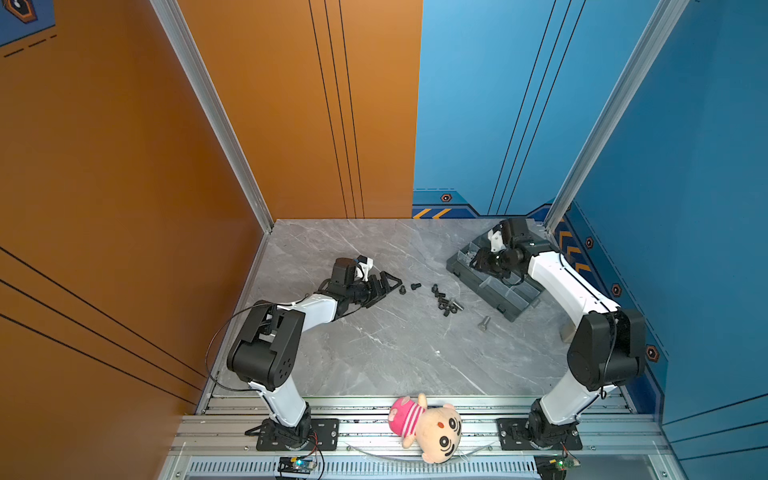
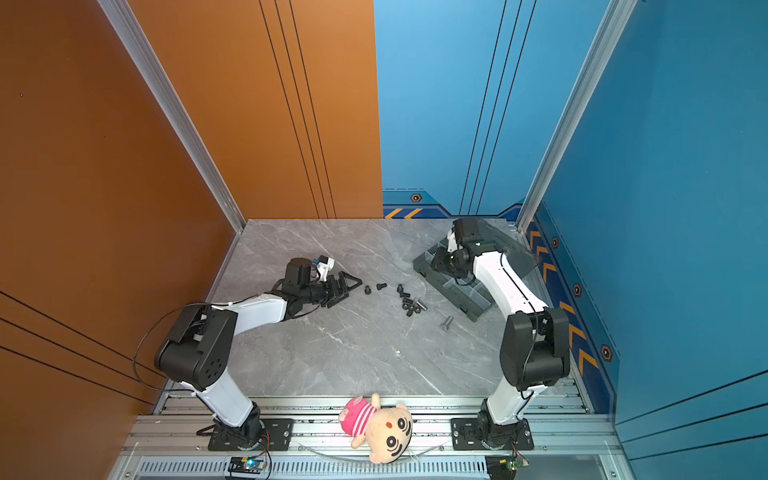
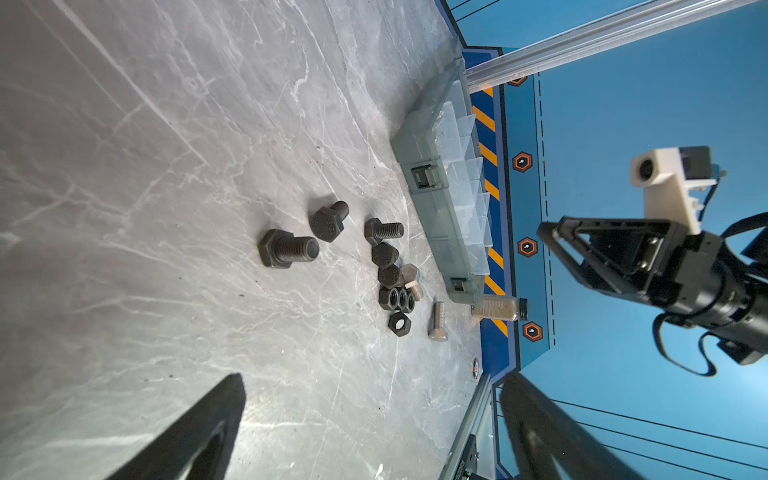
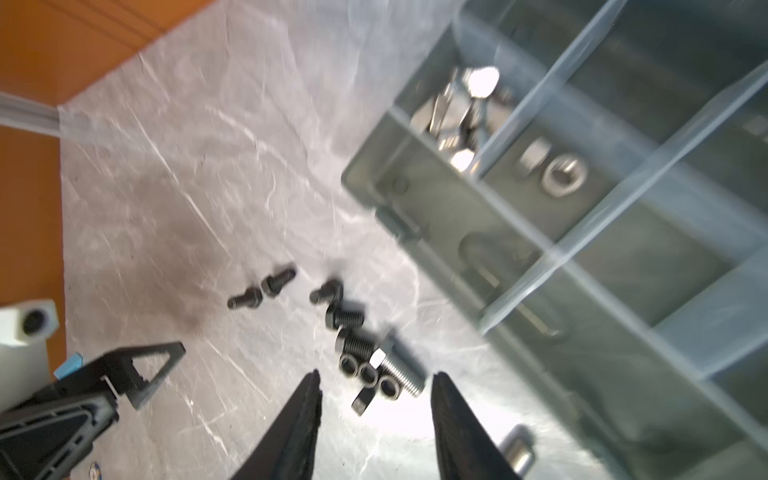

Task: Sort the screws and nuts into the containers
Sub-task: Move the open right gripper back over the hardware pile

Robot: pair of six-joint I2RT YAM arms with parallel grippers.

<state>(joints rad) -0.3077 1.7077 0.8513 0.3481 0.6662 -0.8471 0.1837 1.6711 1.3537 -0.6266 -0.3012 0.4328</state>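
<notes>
I see the outermost dark nut [image 1: 445, 313] standing on edge with both sides [image 4: 363, 401] free for my fingers, so I keep lowering my right gripper until they straddle it.
Black screws [image 1: 441, 296] lie in a loose cluster mid-table in both top views, with two more [image 1: 409, 287] to their left. A silver screw [image 1: 484, 323] lies apart, nearer the front. Three dark nuts [image 4: 370, 374] sit in a row beside a silver screw [image 4: 401, 370]. The smoky-grey containers box [image 1: 494, 286] stands at the back right, lid open; one compartment holds silver screws [image 4: 461, 108], its neighbour a silver nut [image 4: 563, 176]. My right gripper [image 4: 377, 376] hangs open and empty above the box's near-left end. My left gripper [image 1: 390, 284] hangs open above the table, left of the screws.
A small black-capped beige jar [image 3: 498, 308] stands upright past the box's near end, by the blue wall. A plush doll [image 1: 428, 426] lies on the front rail between the arm bases. The orange wall borders the table on the left.
</notes>
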